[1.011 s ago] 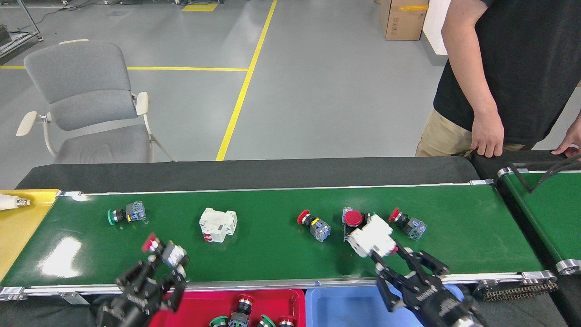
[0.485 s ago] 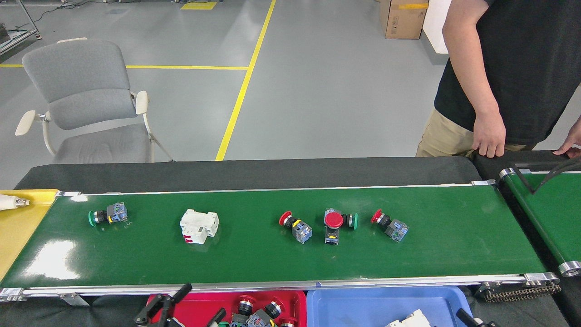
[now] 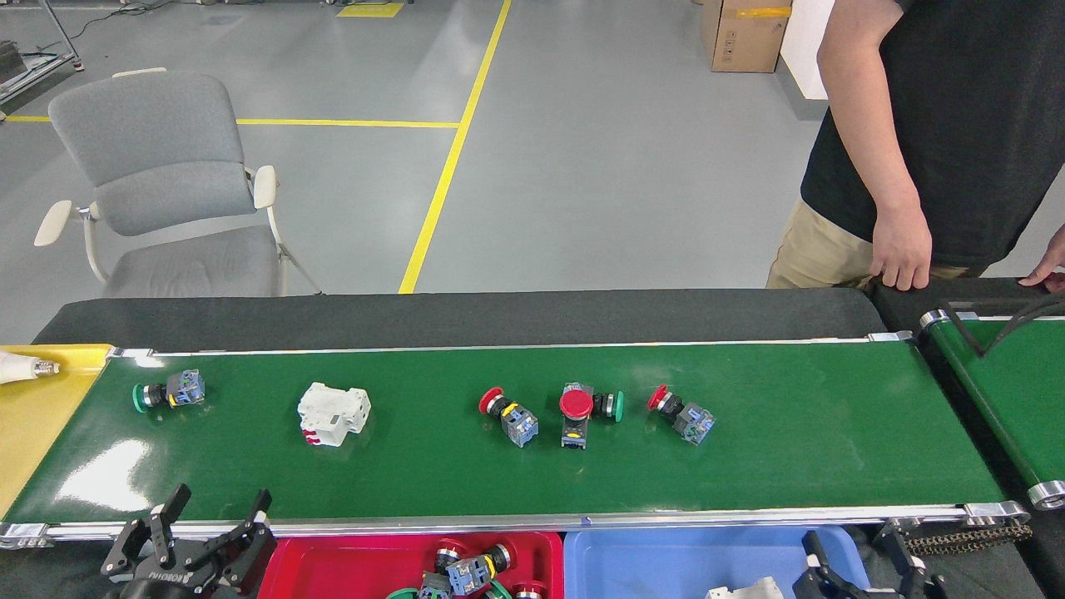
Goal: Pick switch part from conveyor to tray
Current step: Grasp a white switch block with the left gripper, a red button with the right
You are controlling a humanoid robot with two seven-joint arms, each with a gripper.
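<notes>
The green push button (image 3: 169, 390) will ride into the yellow tray (image 3: 48, 409) when I carry the red-capped switch part, because the tray meets the end of the conveyor.
The conveyor (image 3: 790, 449) carries several switch parts: a green push button (image 3: 166, 391), a white breaker (image 3: 333, 413), a red button (image 3: 509, 416), a red mushroom button (image 3: 576, 413) touching a green-capped one (image 3: 611, 405), and another red button (image 3: 682, 418). Below the near rail, a red tray (image 3: 333, 566) holds several buttons (image 3: 462, 574). A blue tray (image 3: 649, 561) holds a white breaker (image 3: 740, 591). My left gripper (image 3: 218, 509) stands open and empty at the rail left of the red tray. My right gripper (image 3: 857, 549) is open over the blue tray's right end.
A person (image 3: 932, 125) stands behind the belt's right end, hand (image 3: 899, 249) at the black table edge. A second green belt (image 3: 1011, 391) angles off at right. A yellow tray (image 3: 33, 408) holds a white object (image 3: 21, 367) at left. A grey chair (image 3: 158, 183) and a cardboard box (image 3: 740, 33) stand behind.
My left gripper let go of a red button and my right let go of a white breaker, down at the trays; both now stand open and empty. The parts on the belt moved left.
</notes>
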